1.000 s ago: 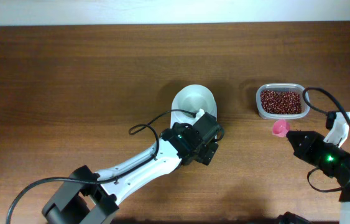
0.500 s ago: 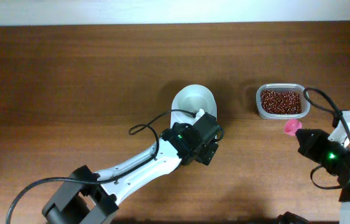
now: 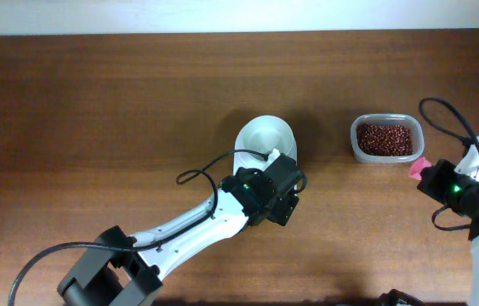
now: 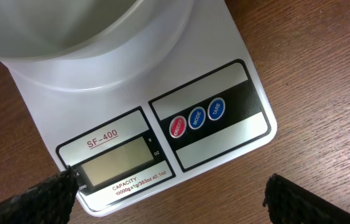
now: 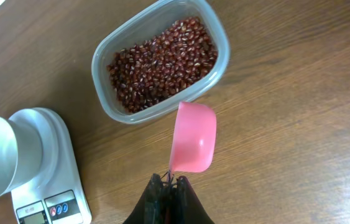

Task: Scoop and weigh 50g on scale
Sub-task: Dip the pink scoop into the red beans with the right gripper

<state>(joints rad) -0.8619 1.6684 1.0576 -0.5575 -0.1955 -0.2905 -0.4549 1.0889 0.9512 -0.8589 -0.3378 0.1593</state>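
The scale's display [image 4: 117, 161] is blank and my left gripper's fingers are wide apart. Next, I close them together next to the red ON/OFF button [image 4: 178, 127] and then keep them there while my right gripper dips the pink scoop into the red beans.
The white scale [image 4: 162, 134] lies close under my left gripper [image 4: 175, 208], whose black fingertips [image 4: 32, 199] stand wide open on either side of its front edge with nothing between them. Its grey display [image 4: 115, 158] is blank, and the round white bowl [image 3: 265, 136] on it looks empty. From above, the left gripper [image 3: 286, 189] covers the scale's front. The red-brown beans [image 5: 162, 62] fill a clear tub [image 3: 356, 149]. My right gripper [image 5: 170, 183] is shut on the thin handle of a pink scoop [image 5: 193, 137], held beside the tub's near right corner; no beans show in it.
The brown wooden table [image 3: 120, 102] runs wide to the left and back, with a pale wall edge along the far side. A black cable [image 3: 201, 174] loops off the left arm beside the scale. The right arm [image 3: 477, 204] sits at the table's right edge.
My right gripper has carried the pink scoop to the right, from below the tub's middle to past its right corner. The left arm and the scale have not moved.
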